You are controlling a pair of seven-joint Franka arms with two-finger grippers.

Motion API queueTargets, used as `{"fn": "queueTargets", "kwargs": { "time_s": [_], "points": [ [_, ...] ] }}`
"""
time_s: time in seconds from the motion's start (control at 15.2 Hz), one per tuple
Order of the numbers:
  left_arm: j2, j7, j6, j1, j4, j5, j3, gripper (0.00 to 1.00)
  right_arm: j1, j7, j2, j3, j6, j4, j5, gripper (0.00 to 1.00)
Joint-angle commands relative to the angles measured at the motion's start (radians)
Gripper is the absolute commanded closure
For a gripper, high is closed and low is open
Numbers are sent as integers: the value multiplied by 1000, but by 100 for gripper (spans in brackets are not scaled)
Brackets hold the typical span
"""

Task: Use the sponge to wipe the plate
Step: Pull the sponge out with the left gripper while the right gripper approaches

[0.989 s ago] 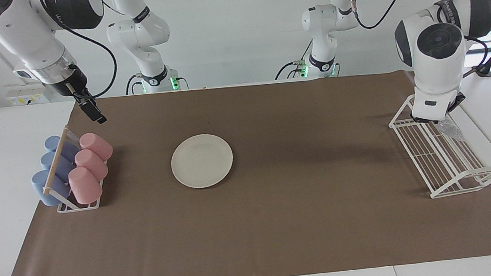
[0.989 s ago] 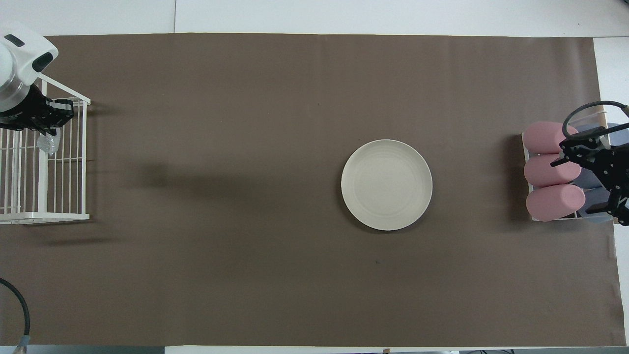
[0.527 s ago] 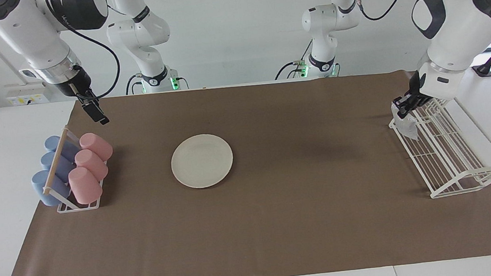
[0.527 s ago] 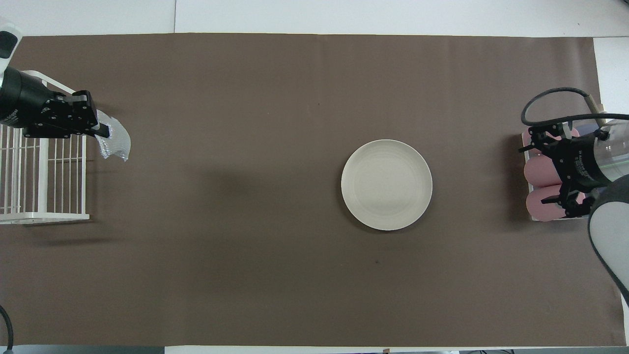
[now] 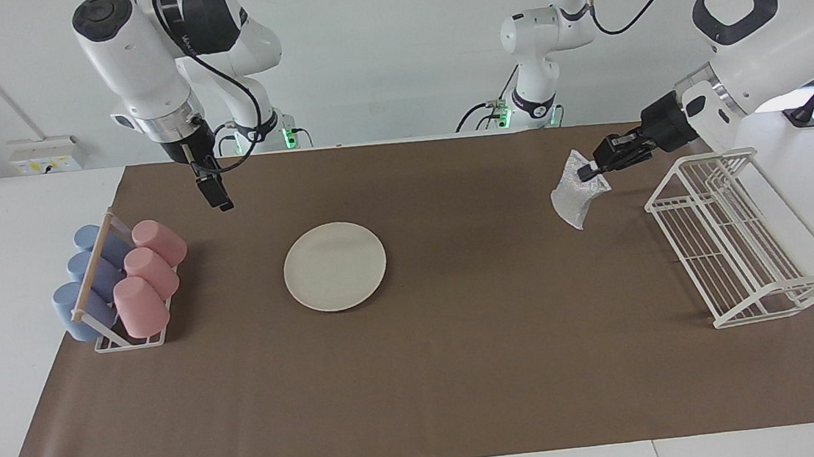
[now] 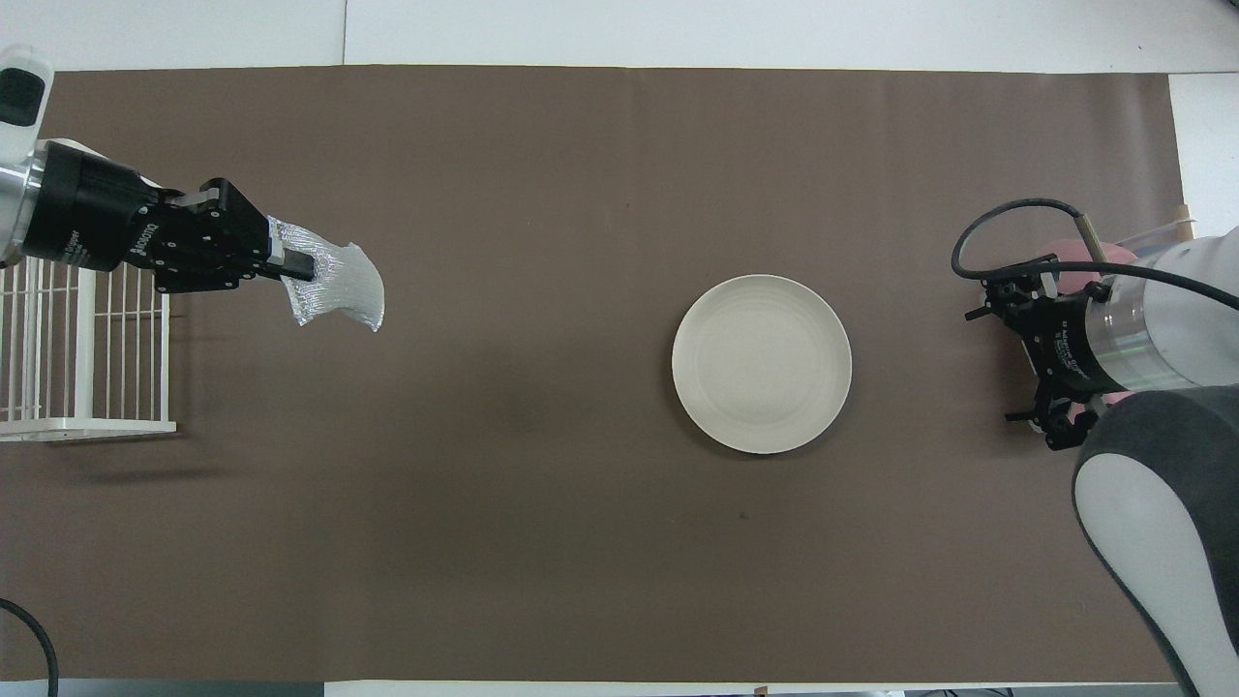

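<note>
The silvery sponge (image 6: 331,279) widens from a pinched end to a wide edge (image 6: 373,292). It will spread out like a fan from my right gripper when I carry it.
The cream-white plate (image 5: 334,266) (image 6: 762,364) lies flat on the brown mat, toward the right arm's end of the table, with nothing on it. My left gripper (image 5: 588,171) (image 6: 290,263) is up in the air over the mat, just beside the white wire rack, shut on the sponge. The silvery glittery sponge (image 5: 575,199) (image 6: 339,290) hangs limp from its fingertips, well apart from the plate. My right gripper (image 5: 216,193) (image 6: 1002,366) hangs open and holds nothing, over the mat between the cup rack and the plate.
A white wire rack (image 5: 740,243) (image 6: 77,358) stands at the left arm's end of the table. A rack of pink and blue cups (image 5: 121,283) stands at the right arm's end, mostly covered by the right arm in the overhead view. A brown mat (image 5: 464,371) covers the table.
My left gripper has lifted the sponge out of the wire rack and carried it out over the mat toward the plate. The right gripper has shifted from over the cups toward the plate.
</note>
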State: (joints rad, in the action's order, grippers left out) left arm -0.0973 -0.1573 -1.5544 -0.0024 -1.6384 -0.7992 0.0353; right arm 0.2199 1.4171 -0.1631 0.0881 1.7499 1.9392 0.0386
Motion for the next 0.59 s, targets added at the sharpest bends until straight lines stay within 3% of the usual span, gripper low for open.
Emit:
{"fn": "queueTargets", "kwargs": {
  "time_s": [0.0, 0.26, 0.53],
  "points": [
    [140, 142, -85, 15, -255, -164, 5, 100, 26, 119, -24, -5, 28, 35, 26, 0],
    [169, 335, -87, 4, -412, -352, 6, 100, 26, 196, -19, -7, 97, 35, 82, 0],
    [198, 502, -92, -51, -540, -524, 9, 100, 90, 210, -10, -25, 99, 32, 83, 0]
  ]
}}
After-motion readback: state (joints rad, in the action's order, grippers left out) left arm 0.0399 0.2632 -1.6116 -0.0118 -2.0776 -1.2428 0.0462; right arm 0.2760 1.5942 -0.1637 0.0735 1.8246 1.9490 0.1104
